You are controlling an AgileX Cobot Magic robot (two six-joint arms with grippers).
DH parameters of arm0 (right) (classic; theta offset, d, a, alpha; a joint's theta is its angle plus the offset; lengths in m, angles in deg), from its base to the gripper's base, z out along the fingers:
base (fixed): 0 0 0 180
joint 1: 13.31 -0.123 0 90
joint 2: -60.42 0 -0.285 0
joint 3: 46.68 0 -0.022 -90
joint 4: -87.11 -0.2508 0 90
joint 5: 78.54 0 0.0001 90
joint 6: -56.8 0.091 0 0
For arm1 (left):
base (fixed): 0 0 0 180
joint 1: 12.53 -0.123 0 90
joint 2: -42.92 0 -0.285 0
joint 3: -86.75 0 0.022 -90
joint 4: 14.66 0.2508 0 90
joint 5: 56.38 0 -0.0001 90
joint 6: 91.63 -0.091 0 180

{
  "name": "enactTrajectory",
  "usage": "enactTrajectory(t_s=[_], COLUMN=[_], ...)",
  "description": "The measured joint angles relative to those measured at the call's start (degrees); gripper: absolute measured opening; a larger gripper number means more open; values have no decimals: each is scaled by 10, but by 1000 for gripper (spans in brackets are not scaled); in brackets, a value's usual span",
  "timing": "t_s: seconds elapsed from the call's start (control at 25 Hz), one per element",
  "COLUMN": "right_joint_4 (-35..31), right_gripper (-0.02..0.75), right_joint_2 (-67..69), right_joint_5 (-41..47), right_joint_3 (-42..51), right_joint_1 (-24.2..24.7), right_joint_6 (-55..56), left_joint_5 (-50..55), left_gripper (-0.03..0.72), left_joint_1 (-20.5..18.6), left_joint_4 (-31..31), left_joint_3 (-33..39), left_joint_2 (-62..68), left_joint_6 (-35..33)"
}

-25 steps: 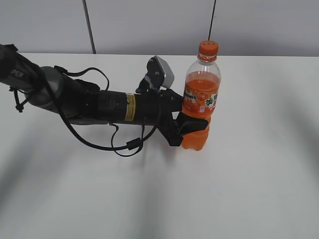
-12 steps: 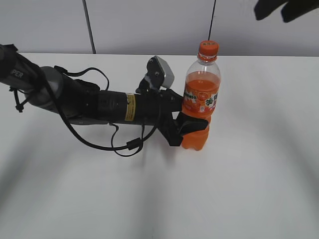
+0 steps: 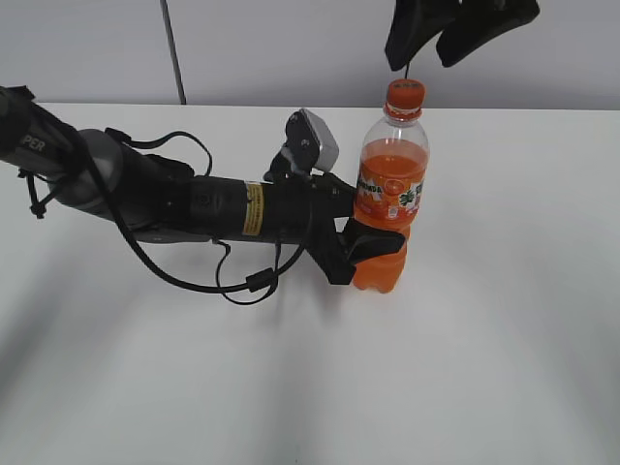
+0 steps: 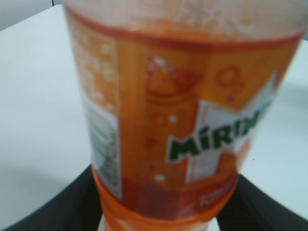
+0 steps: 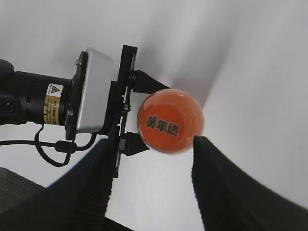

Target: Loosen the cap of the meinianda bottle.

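Note:
The orange cap [image 3: 406, 95] will twist loose and come up off the bottle's neck when I turn it, because my left gripper is holding the meinianda bottle's waist.
The meinianda bottle [image 3: 390, 194] stands upright on the white table, full of orange drink; its label fills the left wrist view [image 4: 183, 120]. My left gripper [image 3: 373, 244] is shut on the bottle's waist, its black fingers either side [image 4: 163, 211]. The orange cap [image 3: 405, 94] sits on the neck; from above it shows dark characters [image 5: 169, 120]. My right gripper [image 3: 436, 44] hangs open just above the cap, at the top edge of the exterior view. In the right wrist view its two dark fingers [image 5: 151, 163] spread wide below the cap, touching nothing.
The left arm [image 3: 174, 199] lies across the table from the left, with black cables [image 3: 247, 281] looping in front. A grey wall with a vertical seam [image 3: 172, 48] stands behind the table's back edge.
My right gripper has come into the exterior view from the upper right and moved left and down, to just above the cap. The bottle and left arm have not moved.

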Motion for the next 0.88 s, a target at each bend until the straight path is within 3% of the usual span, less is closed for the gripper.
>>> enactTrajectory(t_s=[0.88], right_joint_4=[17], right_gripper=[397], right_joint_2=[48], right_joint_5=[0], right_joint_3=[-3], right_joint_1=[-2], right_joint_6=[9], left_joint_5=[0], left_gripper=[411], left_joint_1=[0], left_joint_4=[0], left_joint_3=[0], left_joint_2=[0], left_joint_6=[0])
